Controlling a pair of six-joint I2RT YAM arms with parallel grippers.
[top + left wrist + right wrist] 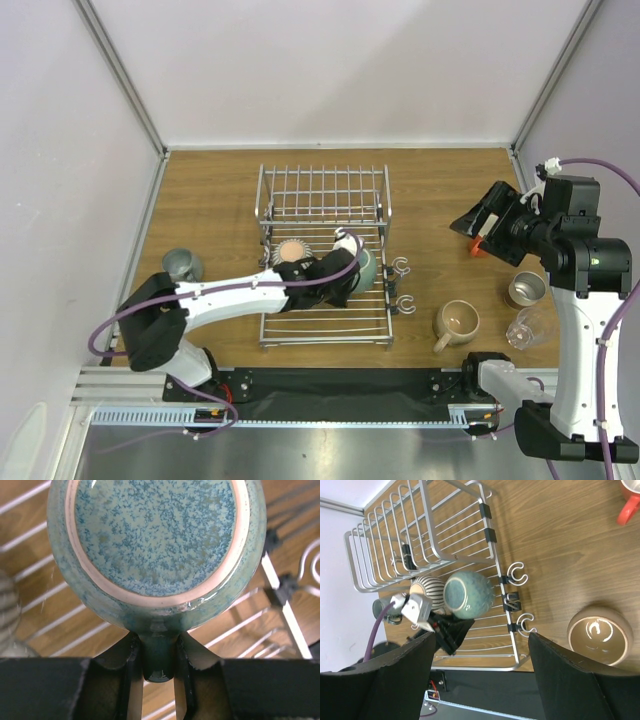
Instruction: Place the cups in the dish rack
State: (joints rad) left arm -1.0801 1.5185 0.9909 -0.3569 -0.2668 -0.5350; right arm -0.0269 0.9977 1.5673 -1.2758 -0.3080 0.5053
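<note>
The beige mug [458, 322] stands upright beyond the rack's hooks, so my right gripper should take its rim [453, 303], tip it and offer its handle to my left gripper.
The silver wire dish rack [325, 318] stands mid-table. My left gripper [338, 276] is shut on the handle of a teal-green cup [364, 268], held upside down over the rack's flat base at its right side. In the left wrist view the cup's speckled bottom [155, 540] fills the frame and its handle sits between my fingers [131, 655]. A ribbed cup [291, 252] stands upside down in the rack beside it. My right gripper [478, 222] is open and empty, raised over the table's right side, above a red-orange cup [478, 249].
A grey-green cup [182, 264] stands left of the rack. A beige mug [457, 322], a shiny metal cup [526, 290] and a clear glass [528, 328] stand at the right front. Side hooks [402, 285] stick out from the rack's right edge.
</note>
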